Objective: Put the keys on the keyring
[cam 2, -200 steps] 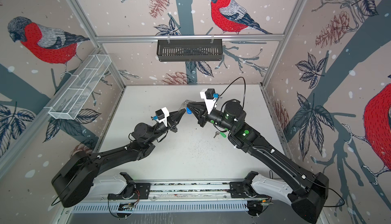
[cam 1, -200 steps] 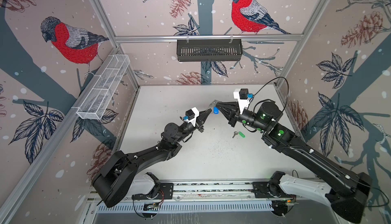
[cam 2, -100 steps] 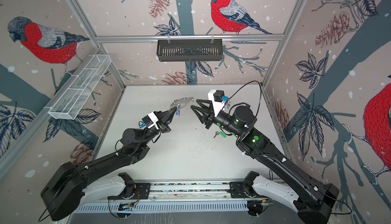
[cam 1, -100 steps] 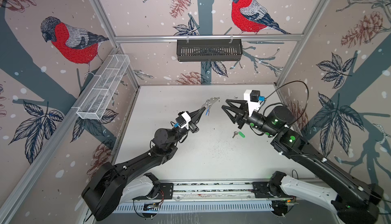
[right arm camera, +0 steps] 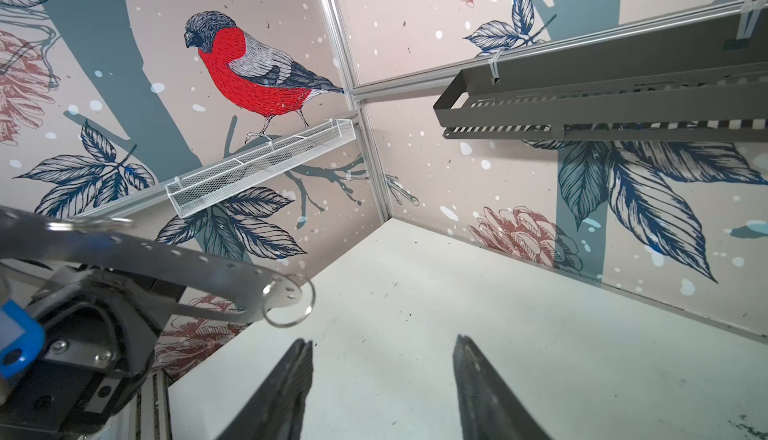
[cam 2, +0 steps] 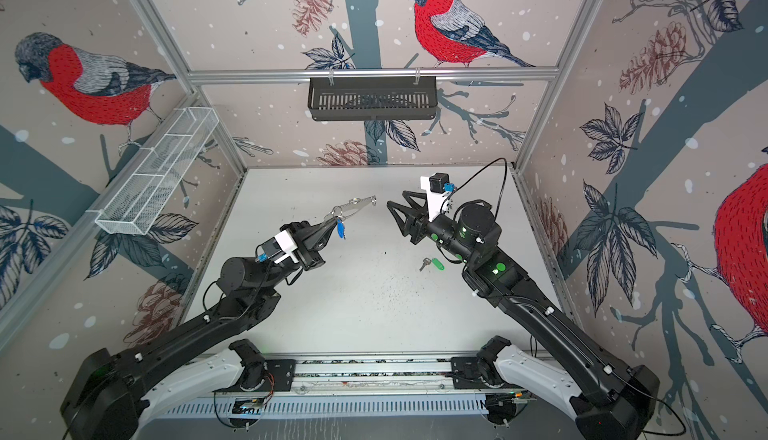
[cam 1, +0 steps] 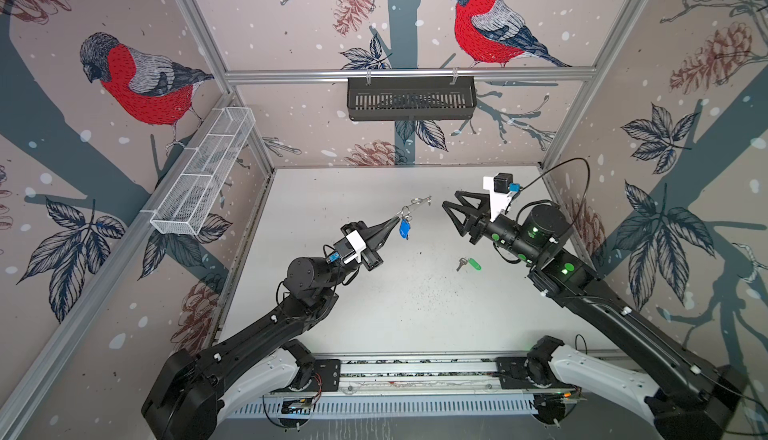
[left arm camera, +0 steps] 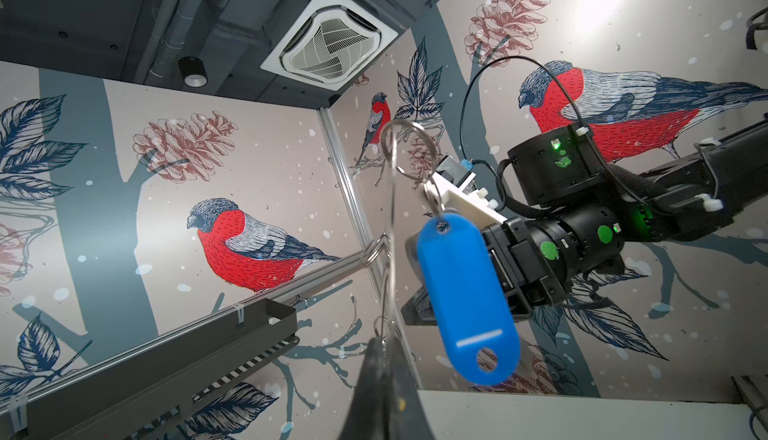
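The keyring is edge-on in my left gripper close to the blue tag (cam 1: pixel 404 230), so my right gripper should grasp the keyring's free tip (cam 1: pixel 427 200) before my left gripper opens.
My left gripper (cam 1: pixel 397 221) (cam 2: pixel 332 222) (left arm camera: pixel 384 342) is shut on the keyring (cam 1: pixel 417 204) (cam 2: pixel 356 205), a flat grey perforated loop held up above the table. In the left wrist view the keyring (left arm camera: pixel 390 218) shows edge-on. The key with the blue tag (cam 1: pixel 405 228) (cam 2: pixel 340 229) (left arm camera: pixel 465 296) hangs from one of its small rings. The key with the green tag (cam 1: pixel 469 264) (cam 2: pixel 434 263) lies on the white table under the right arm. My right gripper (cam 1: pixel 451 199) (cam 2: pixel 395 203) (right arm camera: pixel 382 344) is open and empty, a short gap right of the keyring's tip (right arm camera: pixel 286 292).
A black slotted basket (cam 1: pixel 411 99) hangs on the back wall. A white wire basket (cam 1: pixel 203 176) is fixed to the left wall. The arm bases sit on a rail (cam 1: pixel 415 369) along the table's front edge.
The right gripper opened and drew back to the right, away from the keyring. The left arm pulled back left with the keyring, and the blue-tagged key now hangs from it.
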`<state>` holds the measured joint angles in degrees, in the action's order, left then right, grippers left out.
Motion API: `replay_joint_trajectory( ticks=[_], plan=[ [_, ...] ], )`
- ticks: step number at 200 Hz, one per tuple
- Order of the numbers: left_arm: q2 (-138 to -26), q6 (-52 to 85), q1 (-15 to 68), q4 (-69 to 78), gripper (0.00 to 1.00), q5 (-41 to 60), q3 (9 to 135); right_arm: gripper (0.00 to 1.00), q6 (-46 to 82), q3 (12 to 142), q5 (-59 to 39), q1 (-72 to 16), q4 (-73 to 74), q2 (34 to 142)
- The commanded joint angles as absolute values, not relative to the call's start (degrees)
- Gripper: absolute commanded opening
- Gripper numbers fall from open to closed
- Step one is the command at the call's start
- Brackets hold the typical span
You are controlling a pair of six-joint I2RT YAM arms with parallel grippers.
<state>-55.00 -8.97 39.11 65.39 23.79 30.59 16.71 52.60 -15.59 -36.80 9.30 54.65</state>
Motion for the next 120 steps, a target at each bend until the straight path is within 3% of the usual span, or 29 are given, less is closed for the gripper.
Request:
replay_joint_trajectory(
  ticks=[1, 50, 120],
  plan=[
    [-54.1, -8.7, 38.7, 62.4, 0.0, 25.3, 32.9, 0.6, 17.9, 52.1, -19.8, -36.8, 13.7, 54.7],
    [-53.6, -7.8, 38.1, 57.0, 0.0, 29.1, 36.7, 0.59, 11.4, 52.6, -26.0, -38.0, 12.7, 56.8],
    [-53.7, -7.6, 38.1, 56.0, 0.0, 28.5, 36.9, 0.46, 5.1, 57.2, -13.1, -44.8, 7.7, 58.9]
  ],
)
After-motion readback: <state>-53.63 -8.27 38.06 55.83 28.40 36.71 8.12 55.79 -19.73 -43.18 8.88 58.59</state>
